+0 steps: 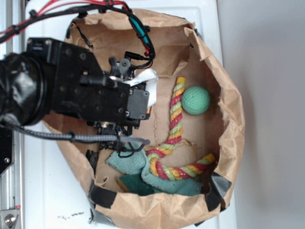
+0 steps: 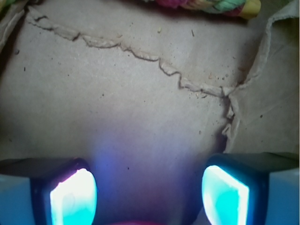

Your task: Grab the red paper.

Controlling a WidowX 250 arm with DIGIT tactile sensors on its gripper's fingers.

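Note:
I expect the red paper (image 2: 138,223) to come up by itself when I lift it, because the brown bag's bare bottom is between it and the twisted rope.
The wrist view looks straight down at the brown bag floor (image 2: 140,93). My gripper (image 2: 150,187) is open, its two glowing cyan pads (image 2: 72,199) set wide apart. A thin sliver of the red paper (image 2: 136,223) peeks in at the bottom edge between the pads, touching neither. In the exterior view the black arm (image 1: 95,95) reaches into the paper bag (image 1: 224,119) from the left and covers the red paper and the fingers.
A red-yellow-green twisted rope (image 1: 175,119) and a green ball (image 1: 195,100) lie right of the arm. Teal cloths (image 1: 143,167) sit at the bag's front. A torn ridge (image 2: 164,65) crosses the bag floor. Cables (image 1: 138,28) hang over the bag's back wall.

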